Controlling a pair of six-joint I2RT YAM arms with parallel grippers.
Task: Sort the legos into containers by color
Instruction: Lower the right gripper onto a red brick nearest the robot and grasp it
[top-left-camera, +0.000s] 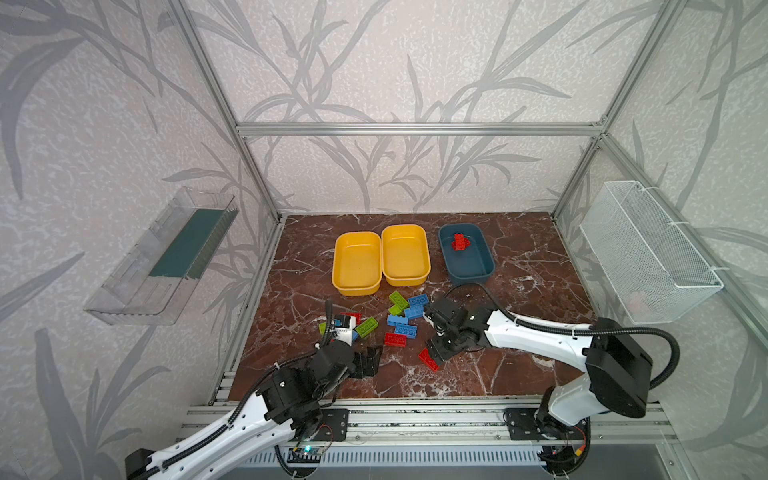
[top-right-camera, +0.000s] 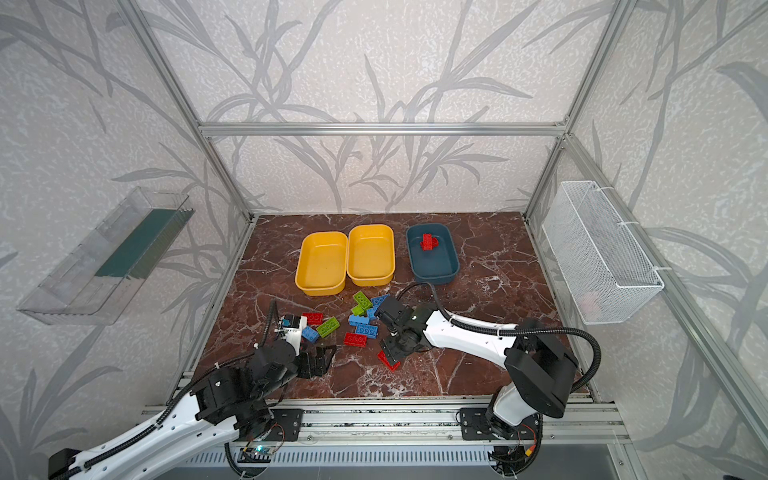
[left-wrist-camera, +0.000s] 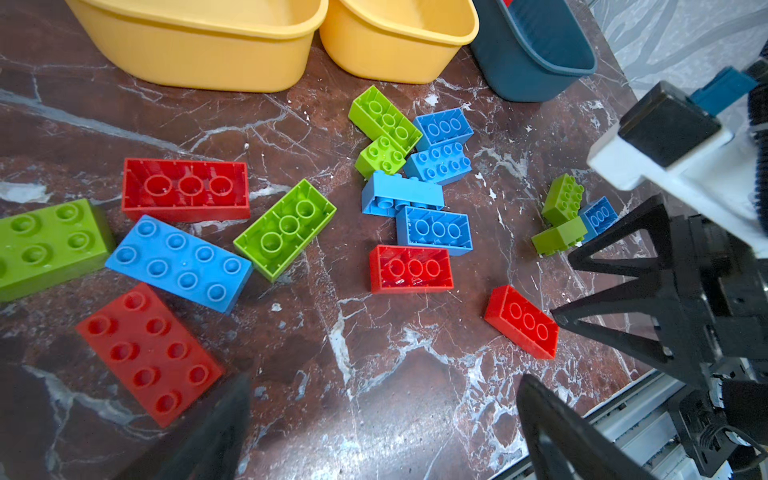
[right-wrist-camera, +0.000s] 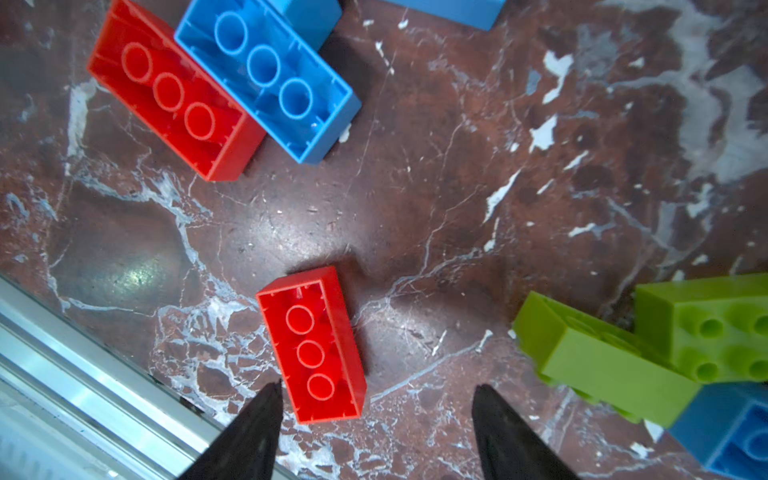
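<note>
The lone red lego (top-left-camera: 428, 360) lies apart from its neighbours, so my right gripper should next move over it until the open fingers straddle its long sides (right-wrist-camera: 345, 344), then close.
Red, blue and lime green legos lie loose on the marble table, with a cluster (top-left-camera: 405, 324) in the middle. Two yellow containers (top-left-camera: 356, 262) (top-left-camera: 405, 255) stand side by side at the back. To their right, a teal container (top-left-camera: 469, 266) holds red legos (top-left-camera: 459, 242). My right gripper (right-wrist-camera: 379, 386) is open and low over a lone red lego (right-wrist-camera: 316, 347) near the front, which lies beside one finger and is not clamped. My left gripper (left-wrist-camera: 384, 380) is open at the front left, with bare marble between its fingers.
A clear plastic tray (top-left-camera: 166, 257) hangs on the left wall and a white wire basket (top-left-camera: 648, 257) on the right wall. Two green legos and a blue one (right-wrist-camera: 665, 353) lie close to the right gripper. An aluminium rail (top-left-camera: 415, 409) runs along the table's front edge.
</note>
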